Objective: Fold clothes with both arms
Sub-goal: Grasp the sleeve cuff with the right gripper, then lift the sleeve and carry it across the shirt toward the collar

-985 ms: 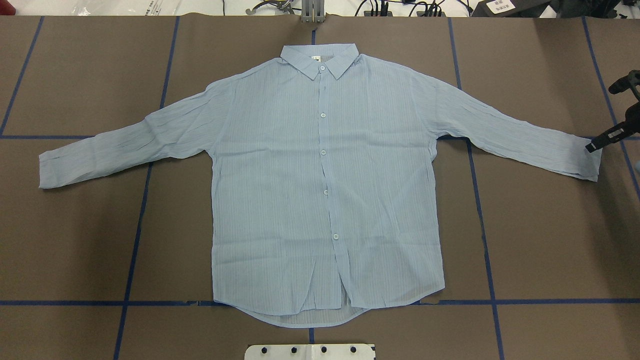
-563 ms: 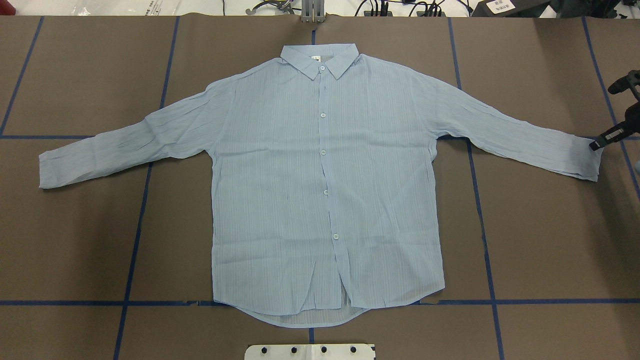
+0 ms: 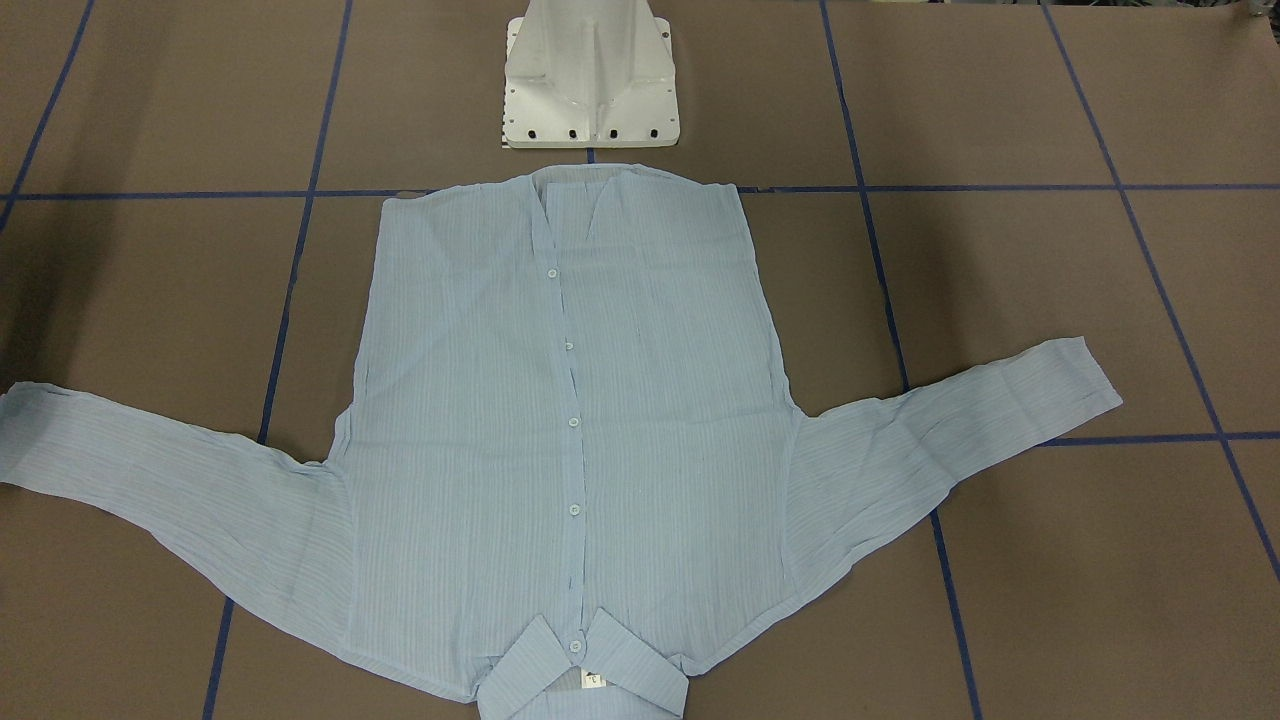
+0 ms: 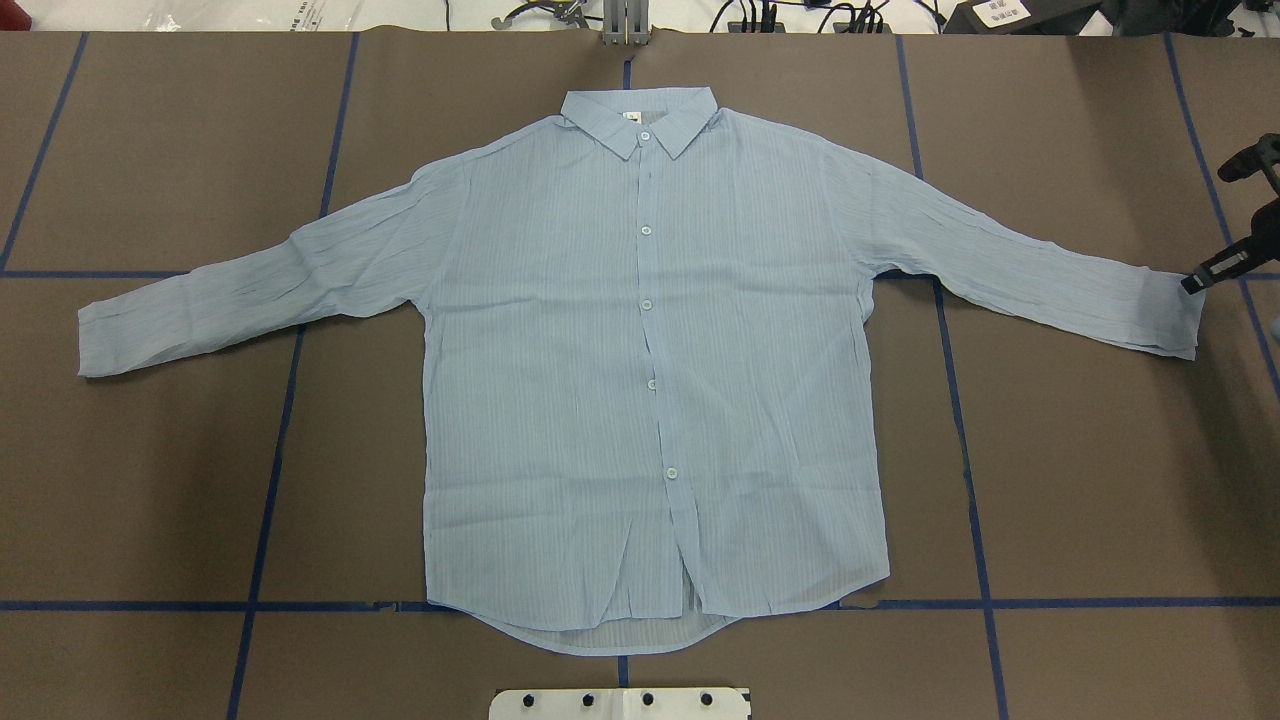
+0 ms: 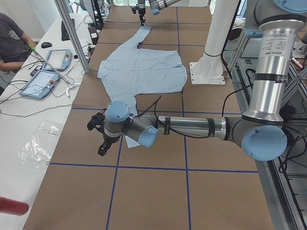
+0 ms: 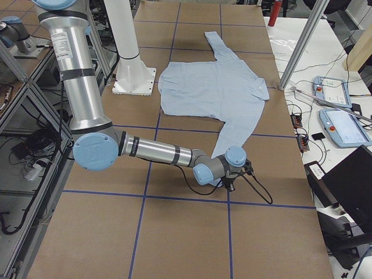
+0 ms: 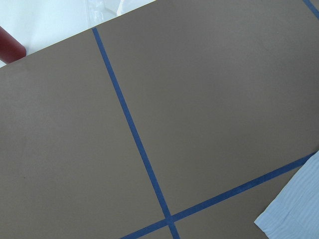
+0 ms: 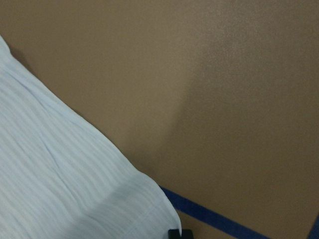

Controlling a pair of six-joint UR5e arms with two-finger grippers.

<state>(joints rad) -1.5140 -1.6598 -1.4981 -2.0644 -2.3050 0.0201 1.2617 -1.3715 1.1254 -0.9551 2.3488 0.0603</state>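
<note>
My right gripper will bring up a hidden button when it folds the sleeve [image 3: 222, 516] over, because the cuff at that gripper shows plain cloth on top [image 3: 29, 434].
The pale-blue striped shirt [image 4: 650, 350] lies flat and buttoned on the brown table, collar at the far edge, both sleeves spread out sideways. My right gripper [image 4: 1208, 230] is shut at the right sleeve's cuff [image 4: 1170, 315]. One black fingertip [image 8: 179, 234] sits at the cuff's corner, and the cloth is pinched. My left gripper [image 5: 98, 135] hovers just beyond the left sleeve's cuff [image 4: 100, 340]. It shows only in the exterior left view, so I cannot tell its state. The left wrist view catches only a corner of that cuff [image 7: 294, 214].
The white pedestal base [image 3: 590, 80] stands just behind the shirt's hem. Blue tape lines [image 4: 270, 480] grid the table. Beyond the far edge, a side bench holds teach pendants [image 5: 48, 62] and cables, and a person [image 5: 12, 38] sits there. A red cylinder [image 5: 12, 206] lies near the left end.
My right gripper has drifted a little outward and toward the far side. Only the right sleeve's cuff has moved, shifting slightly toward the far side with the gripper.
</note>
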